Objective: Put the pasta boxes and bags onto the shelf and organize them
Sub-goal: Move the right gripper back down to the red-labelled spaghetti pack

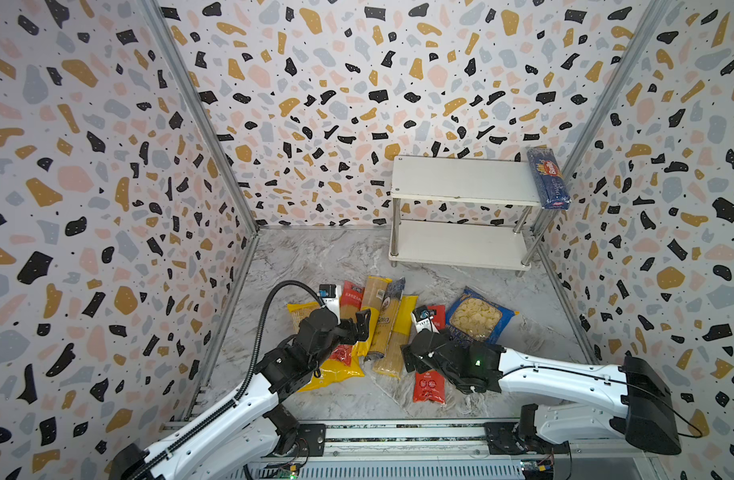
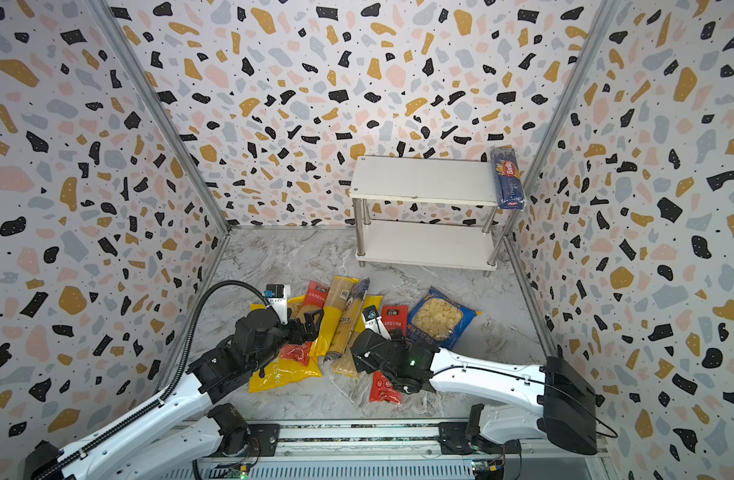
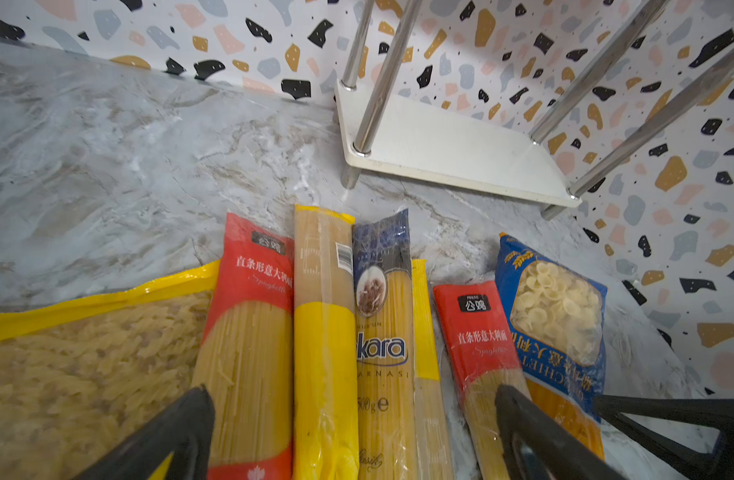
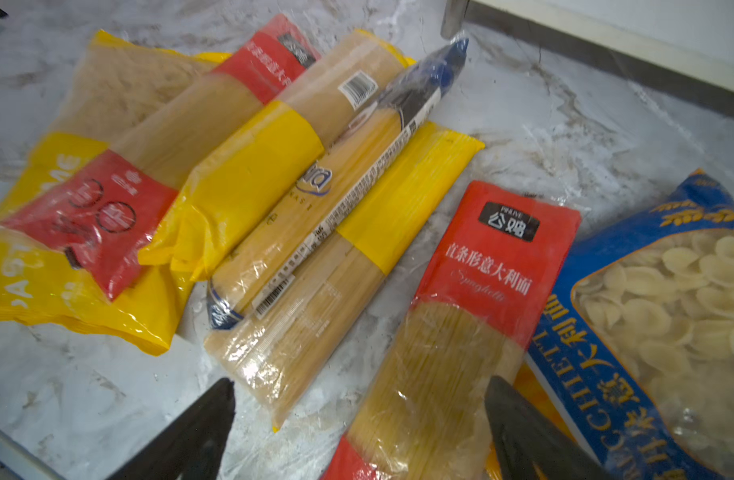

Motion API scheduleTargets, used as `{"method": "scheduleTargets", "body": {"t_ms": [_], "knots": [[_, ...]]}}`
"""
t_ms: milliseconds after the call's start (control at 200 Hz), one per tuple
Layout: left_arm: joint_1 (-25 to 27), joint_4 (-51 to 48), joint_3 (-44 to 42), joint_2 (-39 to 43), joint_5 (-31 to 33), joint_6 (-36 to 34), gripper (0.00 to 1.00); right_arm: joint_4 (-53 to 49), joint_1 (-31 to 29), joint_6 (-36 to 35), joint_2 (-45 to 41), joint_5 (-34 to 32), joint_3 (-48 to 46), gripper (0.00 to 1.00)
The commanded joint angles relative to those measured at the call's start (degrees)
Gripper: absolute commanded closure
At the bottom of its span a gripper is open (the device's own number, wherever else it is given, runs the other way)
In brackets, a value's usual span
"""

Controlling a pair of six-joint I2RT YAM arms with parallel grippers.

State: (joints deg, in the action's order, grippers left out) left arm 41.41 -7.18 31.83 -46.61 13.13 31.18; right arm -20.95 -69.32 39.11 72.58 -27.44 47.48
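The second red pack has clear marble (image 4: 347, 377) beside it and open fingers on both sides of it. My right gripper should keep going down until it can close across the pack's lower half (image 4: 418, 412).
The white shelf (image 1: 460, 178) stands at the back right, with a dark-blue Barilla pack (image 1: 549, 178) on the right end of its top board. The other packets lie piled on the marble floor: a yellow bag (image 1: 336, 372), a red pack (image 3: 253, 311), a yellow pack (image 3: 323, 332), a blue-grey pack (image 3: 384, 332), a second yellow pack (image 4: 357, 257), a second red pack (image 4: 481, 291) and a blue-orange bag (image 1: 477, 318). My left gripper (image 3: 352, 395) hangs open over the pile's middle. My right gripper (image 4: 357, 390) is open, its jaws astride the second red pack.
Patterned walls (image 1: 107, 208) close in on three sides, and the shelf sits in the back right corner. A metal rail (image 1: 398, 434) runs along the front edge. The right arm's fingers (image 3: 668, 424) show close beside the left gripper.
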Motion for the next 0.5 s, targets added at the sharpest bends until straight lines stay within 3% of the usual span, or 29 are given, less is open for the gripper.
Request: {"method": "scheduleTargets", "body": {"t_ms": [0,145,496], "knots": [[1.35,5.49,-2.09,-2.03,0.94,0.92,0.0,-3.43,-1.33,7.72,-0.48,-1.42,-1.66,0.05],[4.12,8.41,-3.66,-5.88,0.67,0.82,0.01,-4.1,-2.33,13.66,-0.25,-0.23,-4.97,0.05],[8.41,13.7,-5.6,-10.4,0.62,0.63,0.01,-3.0,-3.05,20.66,4.26,1.66,-8.9,0.04]]}}
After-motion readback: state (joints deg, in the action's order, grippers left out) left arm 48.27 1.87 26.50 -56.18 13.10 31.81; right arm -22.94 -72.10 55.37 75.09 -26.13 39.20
